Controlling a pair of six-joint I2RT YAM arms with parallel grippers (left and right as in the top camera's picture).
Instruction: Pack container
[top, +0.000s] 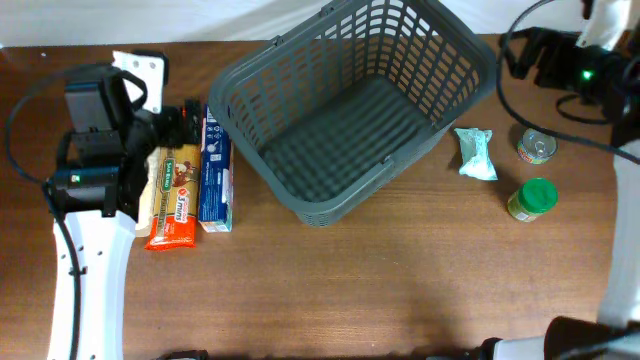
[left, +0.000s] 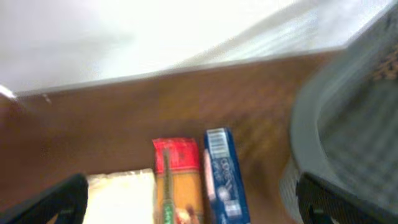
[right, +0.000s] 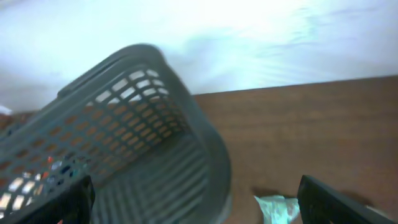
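Note:
I should take the basket's rim (top: 487, 65) with my right gripper and turn the basket square before packing, because the dark grey lattice basket (top: 345, 125) stands crooked to the table's back edge.
The dark grey lattice basket (top: 455, 75) stands empty at the table's back middle, and shows in the left wrist view (left: 348, 124) and the right wrist view (right: 124, 124). My left gripper (top: 175, 122) (left: 193, 202) is open and empty above a cream packet (left: 121, 196), an orange-red pasta pack (top: 172, 205) (left: 177, 177) and a blue box (top: 214, 170) (left: 224, 174) lying side by side left of the basket. My right gripper (top: 520, 55) (right: 193, 202) is open and empty over the basket's right end, near a pale green packet (top: 476, 153) (right: 277, 208).
A tin can (top: 537, 147) and a green-lidded jar (top: 533, 198) stand right of the pale green packet. A white bracket (top: 140, 68) sits at the back left. Cables hang from both arms. The brown table (top: 380, 290) stretches in front.

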